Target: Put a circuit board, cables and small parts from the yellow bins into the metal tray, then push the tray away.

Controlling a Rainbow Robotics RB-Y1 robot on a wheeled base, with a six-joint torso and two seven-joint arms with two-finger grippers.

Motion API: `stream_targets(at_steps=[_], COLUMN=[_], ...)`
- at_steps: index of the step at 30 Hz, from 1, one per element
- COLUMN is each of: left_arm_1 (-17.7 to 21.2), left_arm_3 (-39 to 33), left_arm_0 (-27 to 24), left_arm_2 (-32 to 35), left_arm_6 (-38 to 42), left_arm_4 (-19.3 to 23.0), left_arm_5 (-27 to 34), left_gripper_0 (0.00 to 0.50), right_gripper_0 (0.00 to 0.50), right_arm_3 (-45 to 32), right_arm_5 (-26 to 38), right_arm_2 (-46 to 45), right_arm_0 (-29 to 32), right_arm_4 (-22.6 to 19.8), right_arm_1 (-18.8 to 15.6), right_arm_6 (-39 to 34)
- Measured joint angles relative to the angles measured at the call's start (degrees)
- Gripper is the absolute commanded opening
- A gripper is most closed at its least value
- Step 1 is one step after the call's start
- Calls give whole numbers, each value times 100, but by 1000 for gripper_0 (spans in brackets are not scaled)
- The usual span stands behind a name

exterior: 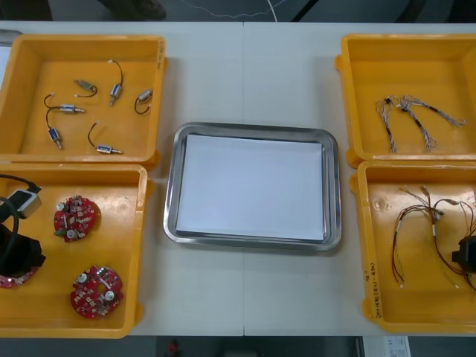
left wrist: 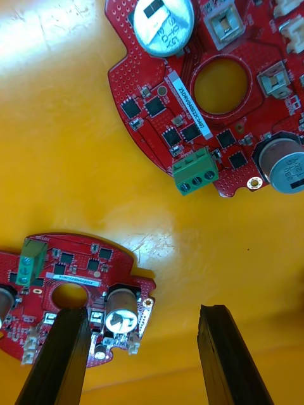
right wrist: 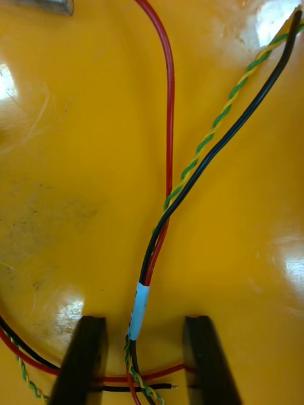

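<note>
The bundle (right wrist: pixel 139 311) will keep its forked shape when I lift it, because the cables spread in smooth, open curves (right wrist: pixel 233 131) past the white sleeve.
My left gripper (exterior: pixel 16 256) is down in the near-left yellow bin (exterior: pixel 126 245), fingers open (left wrist: pixel 142 354). One finger (left wrist: pixel 60 357) overlaps the edge of a round red circuit board (left wrist: pixel 69 294); a second board (left wrist: pixel 209 95) lies farther ahead. Three boards (exterior: pixel 76 218) (exterior: pixel 97 291) lie free in that bin. My right gripper (exterior: pixel 467 253) is low in the near-right bin (exterior: pixel 372 245), closing (right wrist: pixel 144 364) around a bundle of red, black and green-yellow cables (right wrist: pixel 138 310) with a white sleeve. The metal tray (exterior: pixel 172 186), white inside, holds nothing.
The far-left bin (exterior: pixel 22 52) holds several small metal parts (exterior: pixel 115 93) with black leads. In the far-right bin (exterior: pixel 353 74) lie twisted pale cables (exterior: pixel 416 115). More red and black cables (exterior: pixel 416 219) spread through the near-right bin. Bare table surrounds the tray.
</note>
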Motion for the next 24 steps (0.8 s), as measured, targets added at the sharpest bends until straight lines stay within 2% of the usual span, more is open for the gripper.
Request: stream_targets(at_steps=[17,24], left_arm_1=[82,92], left_arm_3=[178,216], left_arm_0=[-12,-16], left_arm_2=[-493,-518], left_arm_6=[0,-1], left_arm_4=[8,8], left_arm_5=[-332,-339], left_gripper_0=[500,500], right_gripper_0=[0,0], right_arm_3=[-1,-177], right_arm_5=[19,858], right_arm_2=[-39,-407], right_arm_0=[22,5], right_arm_4=[-31,-212], right_arm_1=[-1,-4], right_arm_6=[14,279])
